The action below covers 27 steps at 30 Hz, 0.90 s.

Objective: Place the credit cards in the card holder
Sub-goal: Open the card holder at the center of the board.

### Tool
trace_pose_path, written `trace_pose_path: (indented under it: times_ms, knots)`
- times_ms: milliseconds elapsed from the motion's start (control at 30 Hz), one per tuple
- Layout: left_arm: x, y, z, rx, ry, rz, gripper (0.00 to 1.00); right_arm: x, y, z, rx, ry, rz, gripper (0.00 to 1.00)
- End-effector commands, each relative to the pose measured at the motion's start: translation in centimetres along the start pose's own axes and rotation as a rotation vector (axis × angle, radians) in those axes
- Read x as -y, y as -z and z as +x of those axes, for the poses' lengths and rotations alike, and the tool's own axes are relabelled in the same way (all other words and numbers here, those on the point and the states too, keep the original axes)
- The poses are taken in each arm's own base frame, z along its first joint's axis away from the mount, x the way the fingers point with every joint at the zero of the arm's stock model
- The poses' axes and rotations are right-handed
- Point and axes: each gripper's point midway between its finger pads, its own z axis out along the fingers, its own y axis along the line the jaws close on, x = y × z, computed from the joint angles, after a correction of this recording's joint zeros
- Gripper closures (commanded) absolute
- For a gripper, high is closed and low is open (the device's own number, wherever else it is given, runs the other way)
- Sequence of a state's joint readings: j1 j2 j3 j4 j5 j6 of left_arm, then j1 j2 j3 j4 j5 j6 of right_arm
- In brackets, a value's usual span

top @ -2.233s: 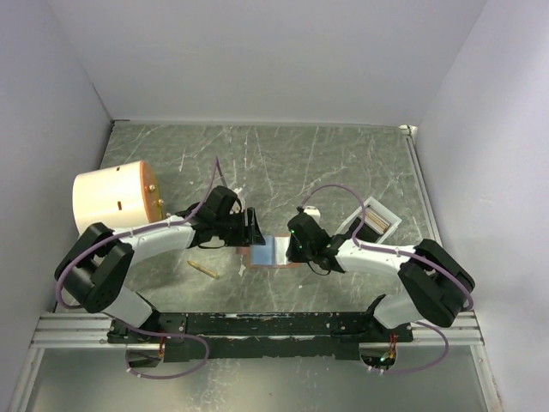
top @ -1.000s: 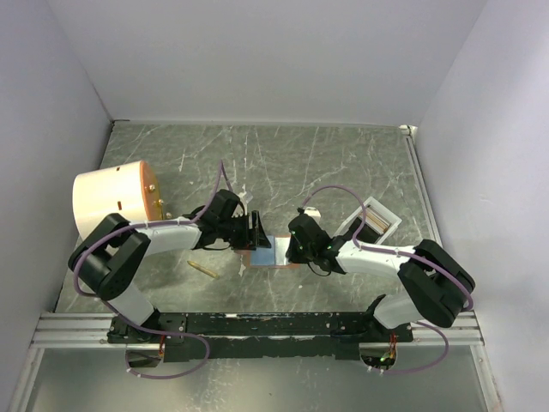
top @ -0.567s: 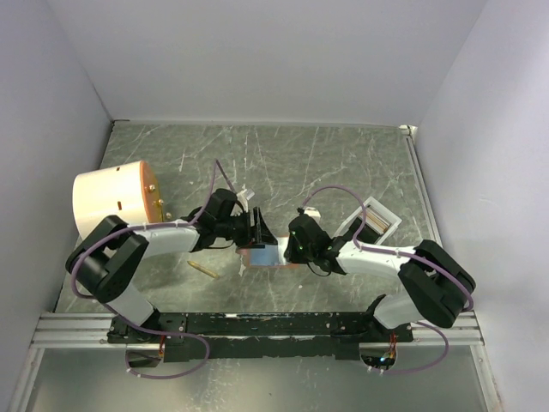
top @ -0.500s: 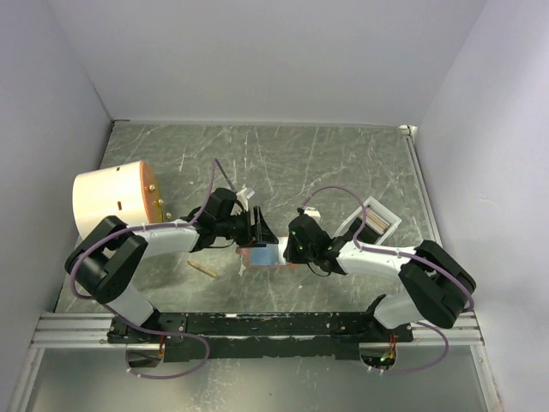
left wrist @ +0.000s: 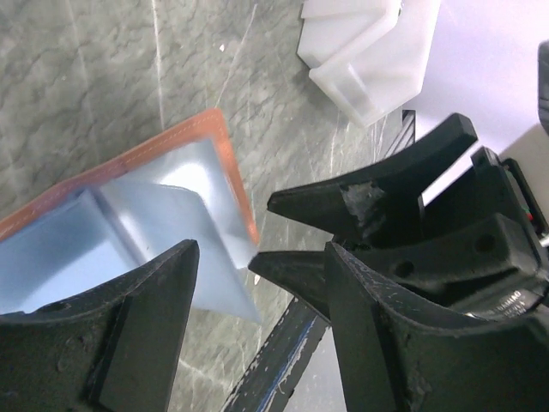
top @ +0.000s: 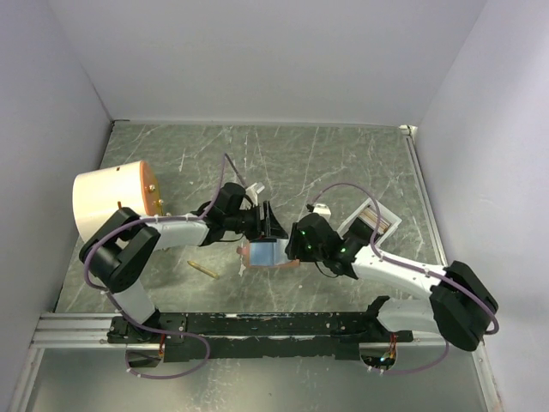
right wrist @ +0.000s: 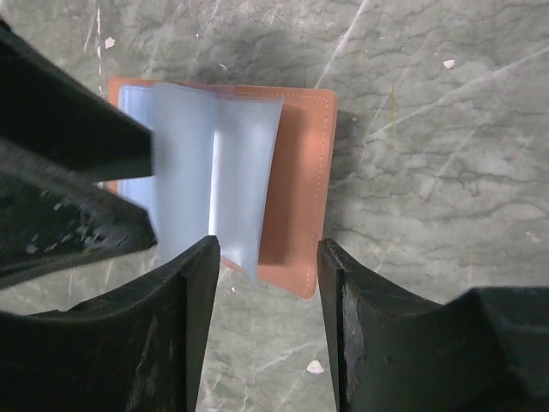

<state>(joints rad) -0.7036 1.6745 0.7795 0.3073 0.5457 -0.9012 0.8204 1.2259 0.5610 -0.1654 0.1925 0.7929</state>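
Observation:
I should use my right gripper to press flat a pale blue leaf [right wrist: 247, 163] that stands up off the card holder's cover while my left gripper takes the strap [top: 243, 257].
The card holder [top: 268, 255] lies open on the table between both grippers, tan-orange leather [right wrist: 298, 199] with pale blue leaves inside [left wrist: 154, 219]. One pale blue leaf [right wrist: 244, 176] stands up from the fold; I cannot tell credit cards from sleeves. My left gripper [top: 271, 223] hovers open at the holder's far edge, nothing between its fingers [left wrist: 262, 257]. From the right side, my right gripper [top: 297, 245] hangs open just above the holder's near edge [right wrist: 268, 245] and holds nothing. The two grippers' fingertips nearly meet over the holder.
A white open tray [top: 372, 221] sits to the right of the holder, also in the left wrist view [left wrist: 369, 51]. A big cream cylinder [top: 111, 202] stands at the left. A small gold stick [top: 203, 269] lies near the front left.
My right gripper's jaws have gone from shut to open, and its arm has swung back to the right. The left gripper has edged right over the holder, still open.

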Motion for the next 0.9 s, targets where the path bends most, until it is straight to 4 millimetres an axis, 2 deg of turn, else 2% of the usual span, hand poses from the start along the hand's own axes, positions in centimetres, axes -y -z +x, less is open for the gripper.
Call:
trace_pose_path:
  times_ms: [0,167,367,567,767,867]
  knots:
    - [1.6,-1.3,-1.0,-0.001,-0.032,0.054,0.3,0.6,1.6,-0.9,0.033,-0.008,0.031,0.5]
    - [1.9,-2.9,-1.4,-0.011,-0.038,0.054,0.31,0.3,3.0,-1.2,0.064,-0.025,-0.021,0.53]
    - [1.1,-4.0,-1.0,-0.03,-0.033,0.028,0.32,-1.3,3.6,-1.6,0.084,-0.03,-0.121,0.6]
    - [0.5,-3.2,-1.5,-0.008,-0.048,-0.051,0.32,-2.0,3.4,-2.6,0.089,-0.004,-0.109,0.6]
    - [0.4,-1.2,-3.2,0.067,-0.043,-0.161,0.32,-2.9,1.9,-1.9,0.043,0.008,-0.133,0.63]
    - [-1.1,0.4,-3.7,0.091,-0.043,-0.307,0.34,-2.2,0.8,-2.0,0.039,0.017,-0.066,0.63]
